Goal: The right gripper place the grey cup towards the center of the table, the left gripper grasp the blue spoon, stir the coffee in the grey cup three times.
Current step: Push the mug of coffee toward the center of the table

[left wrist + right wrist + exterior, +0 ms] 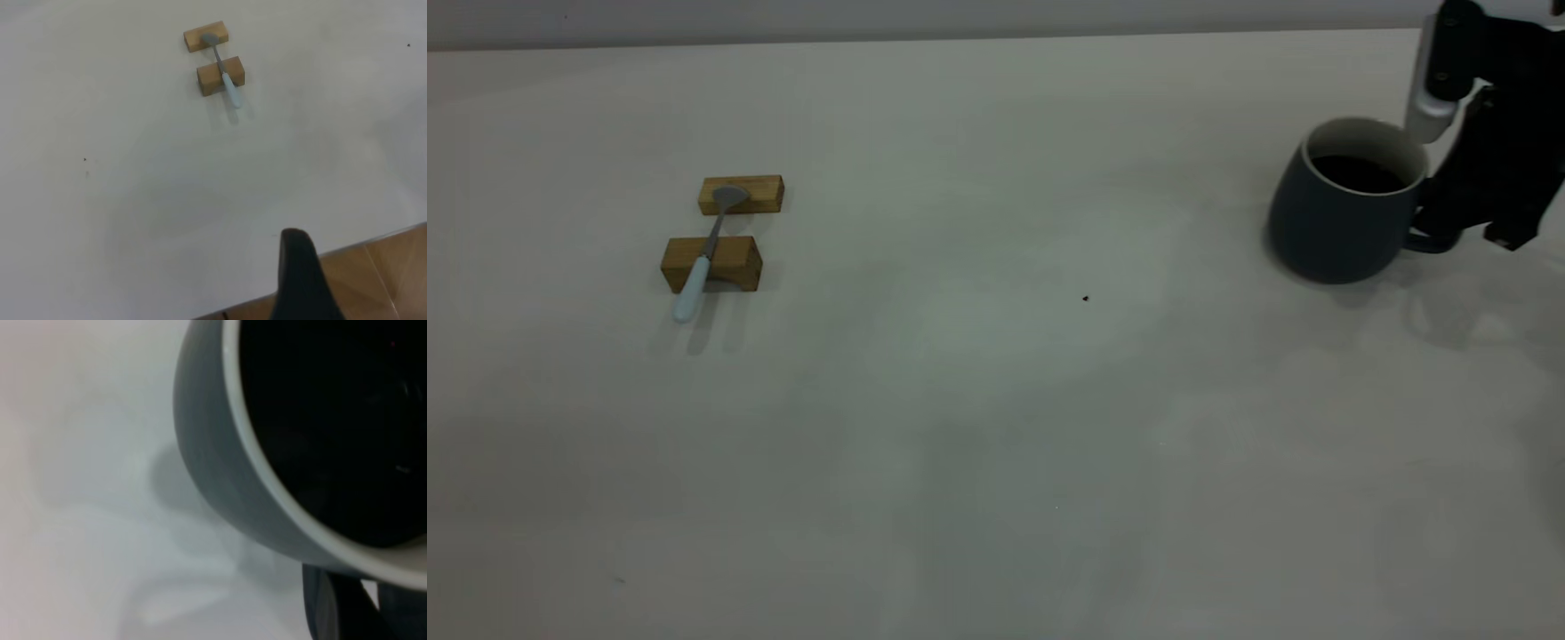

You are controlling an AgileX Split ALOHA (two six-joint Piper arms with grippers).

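The grey cup is held by its handle in my right gripper, and the table's center is clear. I keep carrying the cup until it stands there.
The grey cup is held at the far right of the table, filled with dark coffee. My right gripper is at its handle side, shut on the handle, with a silver finger by the rim. In the right wrist view the cup and coffee fill the upper right of the frame, and the handle sits by dark gripper parts. The blue spoon lies across two wooden blocks at the left, also in the left wrist view as the spoon. My left gripper hangs over the table's edge, far from the spoon.
Two tan wooden blocks carry the spoon, bowl on the far one. A small dark speck marks the table's middle. Wooden floor shows past the table edge in the left wrist view.
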